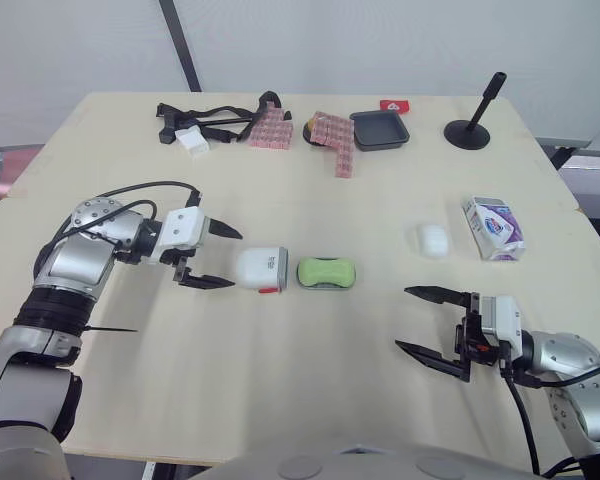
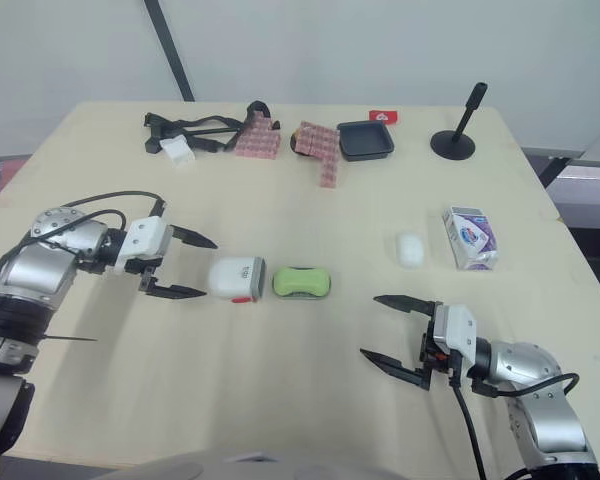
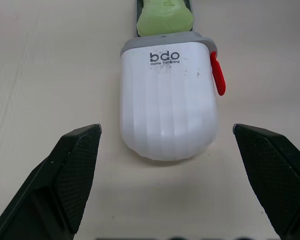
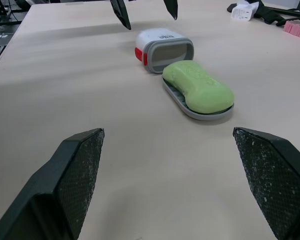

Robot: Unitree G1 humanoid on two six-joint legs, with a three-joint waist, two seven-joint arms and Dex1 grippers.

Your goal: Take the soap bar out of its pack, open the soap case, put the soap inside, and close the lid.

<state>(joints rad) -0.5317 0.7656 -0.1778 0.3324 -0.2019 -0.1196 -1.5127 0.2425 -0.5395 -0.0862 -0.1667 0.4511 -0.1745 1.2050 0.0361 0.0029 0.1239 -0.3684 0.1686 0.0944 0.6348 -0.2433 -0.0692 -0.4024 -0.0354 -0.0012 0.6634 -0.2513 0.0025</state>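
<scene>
I expect the soap bar and its grey tray (image 1: 326, 273) to fit inside when I push them in, since both look narrower than the cover's grey rim (image 1: 283, 269).
A white soap case cover (image 1: 261, 269) with a red latch lies mid-table, its open end facing the green soap bar (image 1: 327, 272). The soap rests on the case's grey inner tray (image 4: 190, 109), which is out of the cover. My left gripper (image 1: 228, 259) is open just left of the cover, with its fingertips (image 3: 85, 150) on either side of the closed end and not touching it. My right gripper (image 1: 403, 318) is open near the front right, apart from the soap and holding nothing. The soap pack (image 1: 494, 228) lies at the right, next to a small white lump (image 1: 433, 239).
Along the far edge are a black strap with a white block (image 1: 193, 128), pink patterned packets (image 1: 330, 135), a black tray (image 1: 380, 130), a red tag (image 1: 394, 105) and a black stand (image 1: 470, 128). The table's right edge runs close behind the pack.
</scene>
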